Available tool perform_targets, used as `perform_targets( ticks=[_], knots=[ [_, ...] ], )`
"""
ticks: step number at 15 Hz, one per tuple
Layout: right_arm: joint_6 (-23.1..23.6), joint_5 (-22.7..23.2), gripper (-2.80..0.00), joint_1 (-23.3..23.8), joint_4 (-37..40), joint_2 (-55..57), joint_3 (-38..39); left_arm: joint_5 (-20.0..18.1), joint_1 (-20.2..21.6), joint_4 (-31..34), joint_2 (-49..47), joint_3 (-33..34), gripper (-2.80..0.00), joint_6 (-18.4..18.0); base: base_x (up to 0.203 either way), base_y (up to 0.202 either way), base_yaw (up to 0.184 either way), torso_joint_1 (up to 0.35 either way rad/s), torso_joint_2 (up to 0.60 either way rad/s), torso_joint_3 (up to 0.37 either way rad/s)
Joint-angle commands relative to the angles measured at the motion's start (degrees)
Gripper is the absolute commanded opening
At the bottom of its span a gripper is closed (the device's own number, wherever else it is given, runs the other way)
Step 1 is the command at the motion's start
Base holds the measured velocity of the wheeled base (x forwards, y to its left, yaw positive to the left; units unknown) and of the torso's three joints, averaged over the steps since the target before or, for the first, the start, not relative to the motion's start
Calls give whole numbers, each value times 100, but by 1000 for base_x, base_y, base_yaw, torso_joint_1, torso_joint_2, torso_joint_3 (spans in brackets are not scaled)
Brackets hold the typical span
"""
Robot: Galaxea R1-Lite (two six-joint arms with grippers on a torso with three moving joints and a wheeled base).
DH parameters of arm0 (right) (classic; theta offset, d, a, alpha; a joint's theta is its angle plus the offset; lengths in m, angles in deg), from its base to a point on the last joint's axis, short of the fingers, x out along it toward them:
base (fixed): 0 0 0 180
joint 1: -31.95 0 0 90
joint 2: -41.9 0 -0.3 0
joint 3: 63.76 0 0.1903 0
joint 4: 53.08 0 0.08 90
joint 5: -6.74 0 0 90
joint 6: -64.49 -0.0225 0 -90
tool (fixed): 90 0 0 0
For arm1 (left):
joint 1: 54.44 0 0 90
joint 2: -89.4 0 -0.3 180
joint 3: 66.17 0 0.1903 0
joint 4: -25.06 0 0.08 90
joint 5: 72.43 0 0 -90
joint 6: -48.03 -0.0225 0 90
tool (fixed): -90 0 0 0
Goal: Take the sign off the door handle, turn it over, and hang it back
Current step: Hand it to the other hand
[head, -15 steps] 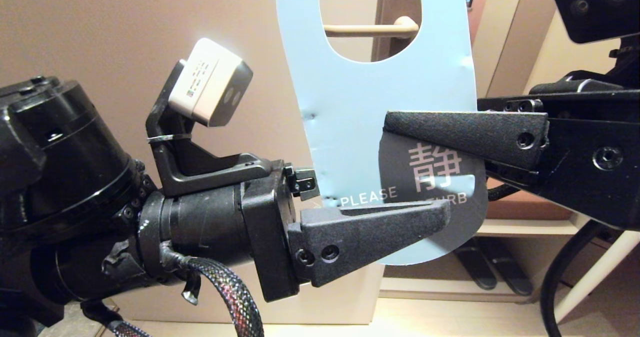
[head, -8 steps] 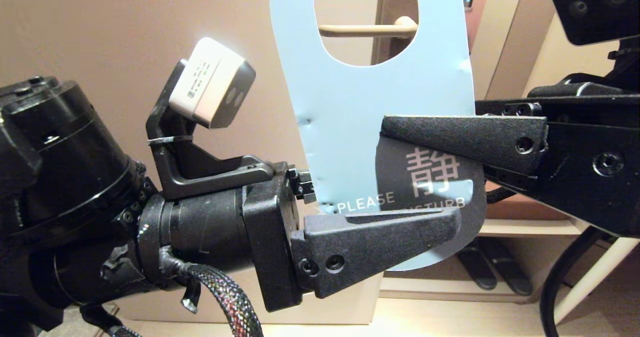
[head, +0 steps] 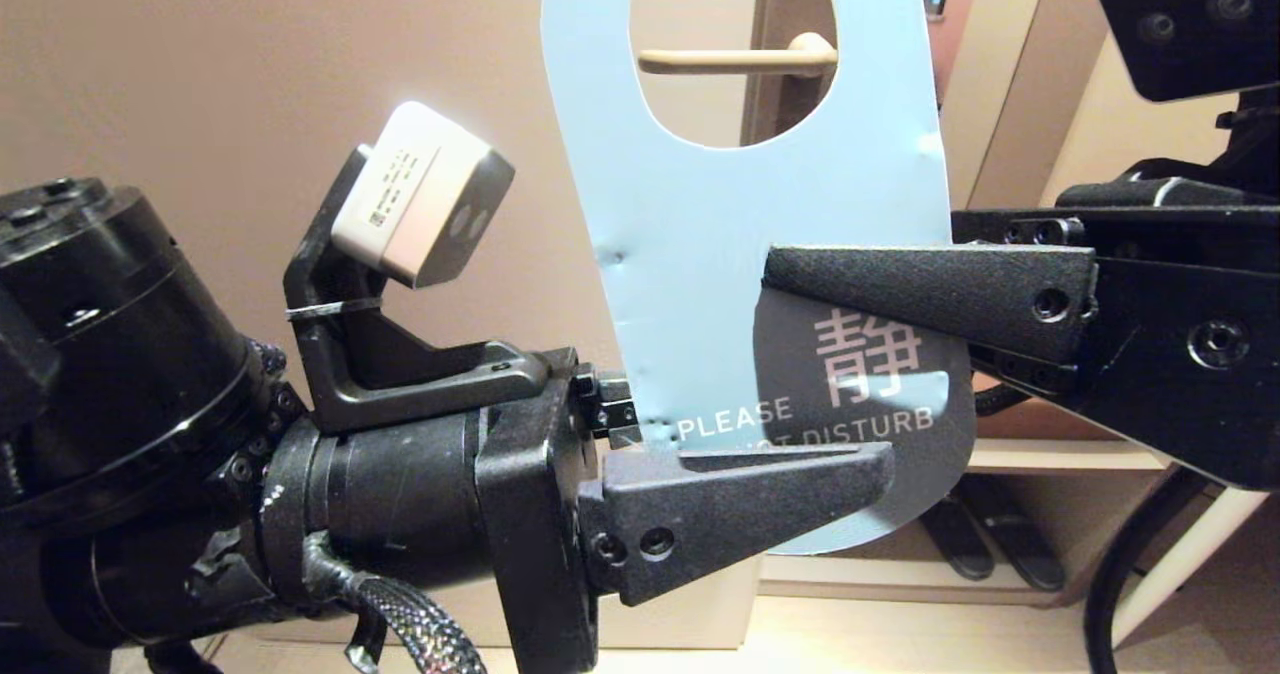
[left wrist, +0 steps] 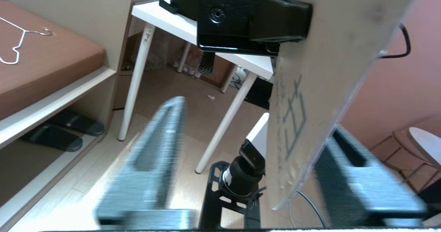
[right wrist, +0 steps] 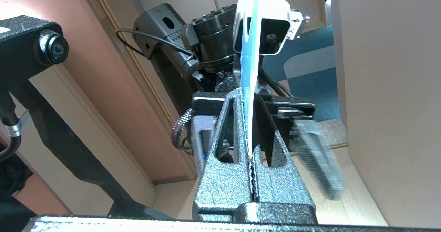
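Note:
The sign's edge farthest from the handle's loose end is in my right gripper, so my left gripper should grab the sign's lower part [head: 720, 427] before my right gripper pulls away.
The sign [head: 740, 254] is held upright with its blue "PLEASE DO NOT DISTURB" face towards the head camera. The beige door handle [head: 735, 59] shows through its oval hole, farther back, not touching it. My right gripper [head: 790, 264] is shut on the sign's right edge, seen edge-on in the right wrist view [right wrist: 248, 135]. My left gripper [head: 860, 464] is open around the sign's lower part, one finger in front, the other hidden behind. In the left wrist view the sign's pale face [left wrist: 320, 70] stands between the spread fingers [left wrist: 144, 163], close to the right one.
A brown-topped low shelf [left wrist: 51, 63] carries a thin white wire hanger [left wrist: 20, 42], with dark slippers [left wrist: 62, 132] underneath. A white table's legs [left wrist: 137, 70] stand near. The door and beige wall [head: 250, 74] are right behind the sign.
My left arm has sunk a little, so its front finger sits lower on the sign and the word DISTURB now shows whole. The right gripper still holds the sign in almost the same place.

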Motion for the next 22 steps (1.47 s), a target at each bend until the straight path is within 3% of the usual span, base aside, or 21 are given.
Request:
perform_targets(
  ticks=[1, 13, 14, 15, 22],
  knots=[
    [-18, 32, -280, -19, -27, -26, 12, -15, -8, -27, 45, 14, -280, 25, 0, 0, 0, 0, 0, 0],
    [-17, 31, -280, -152, -19, -152, 135, -9, -261, -27, 168, 5, -280, -1, 0, 0, 0, 0, 0, 0],
    [-19, 32, -151, -152, -10, -194, 135, -6, -271, -27, 204, 6, -280, -1, 0, 0, 0, 0, 0, 0],
    [-26, 40, 0, -152, -1, -221, 144, -6, -274, -27, 214, 14, -280, -1, 0, 0, 0, 0, 0, 0],
    [13, -89, 0, -123, -18, -483, 552, 17, -428, -27, 516, 365, -280, -27, 0, 0, 0, 0, 0, 0]
  ],
)
